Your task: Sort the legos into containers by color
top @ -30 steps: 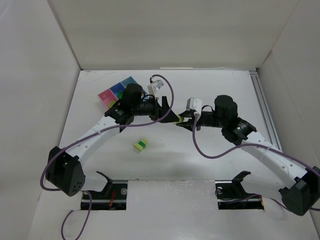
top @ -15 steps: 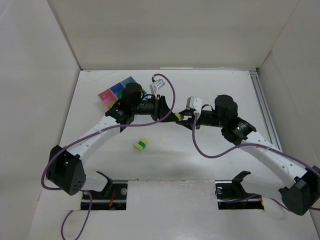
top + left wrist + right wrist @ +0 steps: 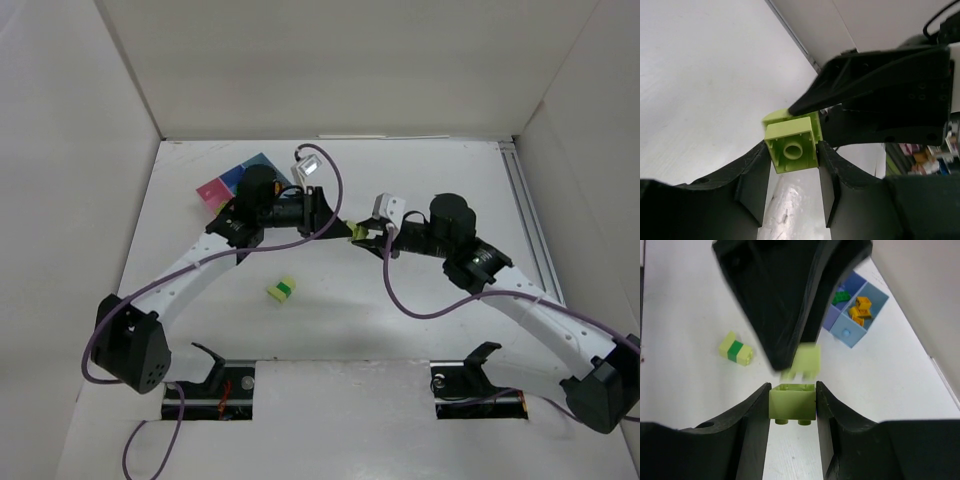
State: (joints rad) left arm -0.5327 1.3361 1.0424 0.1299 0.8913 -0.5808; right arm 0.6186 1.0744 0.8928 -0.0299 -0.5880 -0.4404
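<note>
My left gripper should keep carrying its lime lego until it hangs over the pink container (image 3: 213, 191), then let go, since a gap lies between both lime legos (image 3: 799, 381).
Both grippers meet above the middle of the table. My left gripper (image 3: 794, 151) is shut on a lime green lego (image 3: 790, 145), seen from its hollow underside. My right gripper (image 3: 792, 390) is shut on a second lime lego (image 3: 792, 402), studs pointing down in my view. A narrow gap separates the two bricks; the left one (image 3: 806, 360) shows blurred just beyond mine. From the top view the left gripper (image 3: 338, 222) and right gripper (image 3: 358, 233) stand tip to tip. The pink and blue containers (image 3: 235, 183) sit at the back left, partly hidden by the left arm.
A pale yellow lego with a green band (image 3: 281, 290) lies on the table in front of the left arm, also (image 3: 736, 349). The blue bin (image 3: 852, 337) holds orange bricks (image 3: 860, 310), and a dark green brick (image 3: 841, 296) lies in the compartment beside it. White walls enclose the table.
The left gripper has closed onto a lime brick at the right gripper's tip and drawn back slightly toward the left. The right gripper kept its hold.
</note>
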